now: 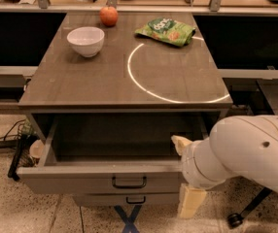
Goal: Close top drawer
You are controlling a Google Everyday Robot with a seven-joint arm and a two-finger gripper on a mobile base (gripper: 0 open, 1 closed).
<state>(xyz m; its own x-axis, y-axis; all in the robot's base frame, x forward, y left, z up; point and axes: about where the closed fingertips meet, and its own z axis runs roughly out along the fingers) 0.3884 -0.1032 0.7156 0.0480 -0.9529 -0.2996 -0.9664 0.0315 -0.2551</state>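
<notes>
I expect the top drawer to slide in evenly until it is flush when I push its end, because straight sides run back under the table top.
The top drawer is a wide grey drawer under the table top, pulled out towards me and empty inside. Its flat front has a small dark pull handle at centre. My gripper is at the right end of the drawer front, on a thick white arm. One cream finger shows over the top edge, inside the drawer, and the other hangs in front of the panel below. The fingers stand apart, with the front panel's right end between them.
A shorter drawer front with its own handle sits below. On the table top are a white bowl, a red apple and a green snack bag. Cables and a cup lie on the floor at left.
</notes>
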